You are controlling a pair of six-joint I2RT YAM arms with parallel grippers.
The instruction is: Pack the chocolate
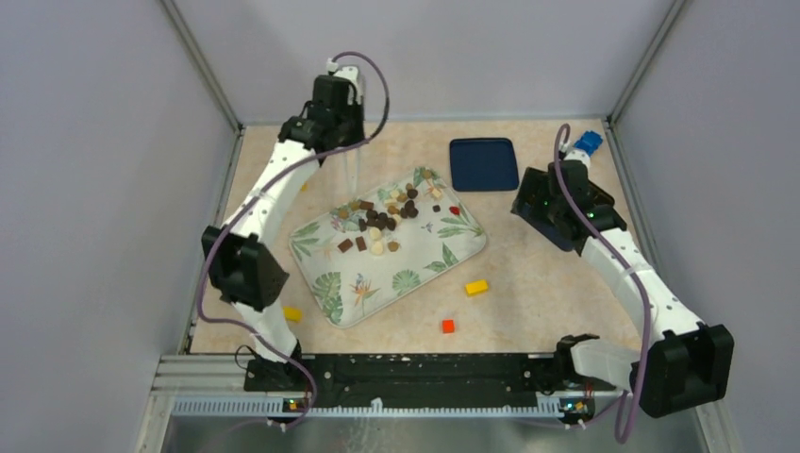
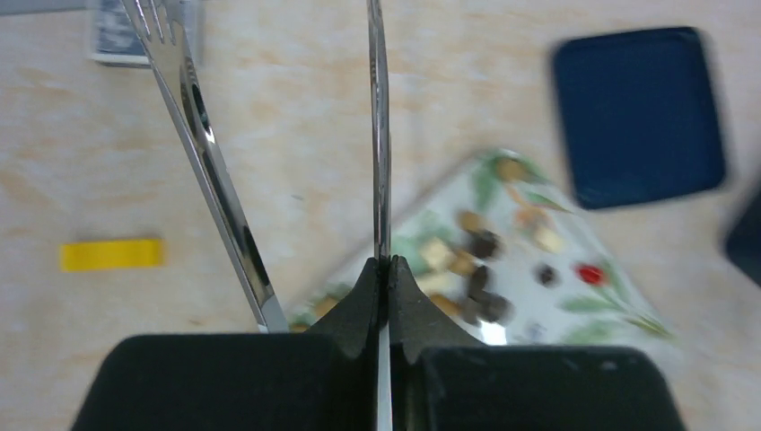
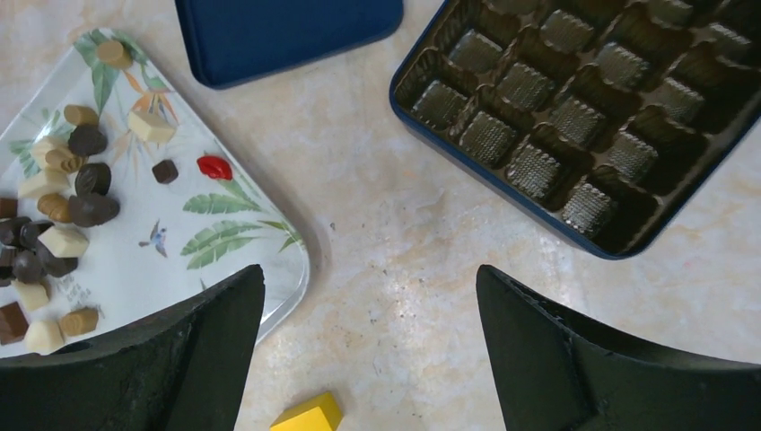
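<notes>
The space [image 1: 519,255] between the tray and the dark blue box is clear, so my left gripper goes on carrying the metal tongs until they rest there [image 1: 525,283].
The chocolate [image 1: 385,220] is several small dark brown, light brown and cream pieces heaped on the far half of a leaf-patterned tray [image 1: 415,266]. It also shows in the right wrist view [image 3: 67,193] and, blurred, in the left wrist view [image 2: 476,269]. My left gripper [image 1: 351,143] hangs above the tray's far-left edge, shut [image 2: 387,262] on one arm of metal tongs [image 2: 380,135]; the other arm splays left. My right gripper [image 1: 528,203] is open and empty [image 3: 370,274] over bare table between the tray and a dark blue box with empty brown compartments [image 3: 583,117].
A dark blue lid [image 1: 483,163] lies behind the tray. Toy bricks lie about: yellow [image 1: 476,287], red [image 1: 448,326], yellow [image 1: 292,312] by the left arm, blue [image 1: 588,142] at the far right; the small red piece [image 1: 454,210] on the tray is a sweet. Walls enclose the table.
</notes>
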